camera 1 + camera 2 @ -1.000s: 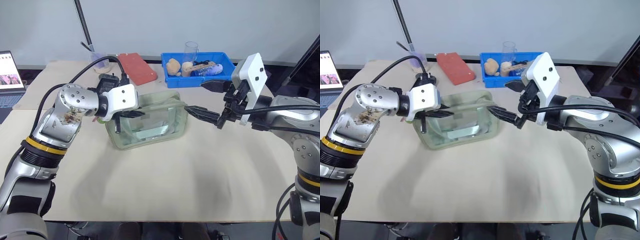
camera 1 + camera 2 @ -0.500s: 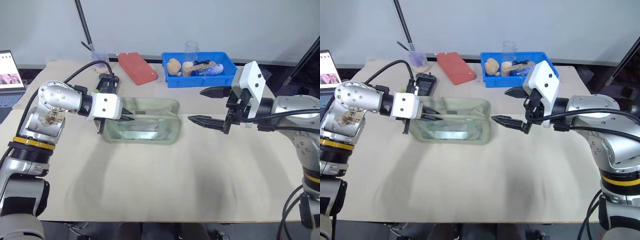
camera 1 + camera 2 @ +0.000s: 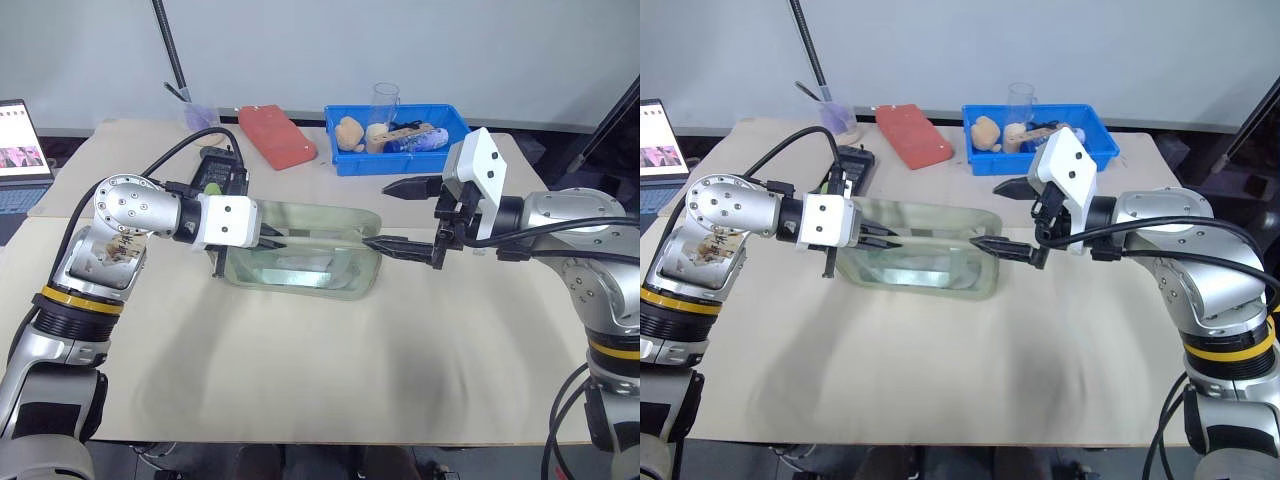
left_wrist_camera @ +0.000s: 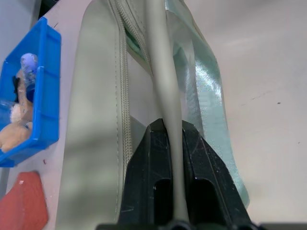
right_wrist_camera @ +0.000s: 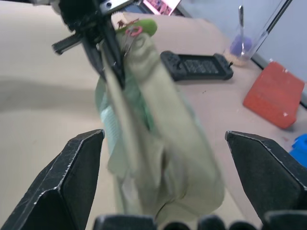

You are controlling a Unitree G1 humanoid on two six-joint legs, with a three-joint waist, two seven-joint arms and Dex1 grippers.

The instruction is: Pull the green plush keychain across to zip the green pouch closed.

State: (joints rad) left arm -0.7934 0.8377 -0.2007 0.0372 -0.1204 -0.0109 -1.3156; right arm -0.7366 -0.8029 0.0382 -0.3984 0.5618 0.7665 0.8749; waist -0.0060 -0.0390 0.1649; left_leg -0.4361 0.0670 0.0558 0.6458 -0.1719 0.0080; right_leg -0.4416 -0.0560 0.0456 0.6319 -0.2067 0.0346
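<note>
My right gripper will pull the green plush keychain (image 3: pixel 212 189). The pouch's gap (image 5: pixel 162 179) dips down the pouch's end by that gripper, so the green plush keychain will zip round that corner of the pouch.
The green pouch (image 3: pixel 305 262) lies on the table, pale sage with a clear window panel, its zipper (image 4: pixel 123 91) running along the top. My left gripper (image 3: pixel 272 240) is shut on a pale strip at the pouch's left top edge, and the strip (image 4: pixel 165 81) passes between its black fingers. The green plush keychain (image 5: pixel 142 26), with its pink loop, sits at that same left end, just behind the left gripper. My right gripper (image 3: pixel 376 215) stands wide open at the pouch's right end. Its lower finger (image 3: pixel 395 246) reaches the end of the pouch, and whether it touches is unclear.
A blue tray (image 3: pixel 352 162) with small items and a clear glass (image 3: pixel 384 100) stands at the back. A red flat block (image 3: pixel 277 135) and a black controller (image 3: pixel 222 166) lie behind the pouch. A laptop (image 3: pixel 20 140) is at far left. A beige cloth (image 3: pixel 300 380) covers the table.
The pouch, tilted up a second ago, now lies flatter with my left gripper still shut on it. The right gripper backed off, then its lower finger returned to the pouch's right end.
</note>
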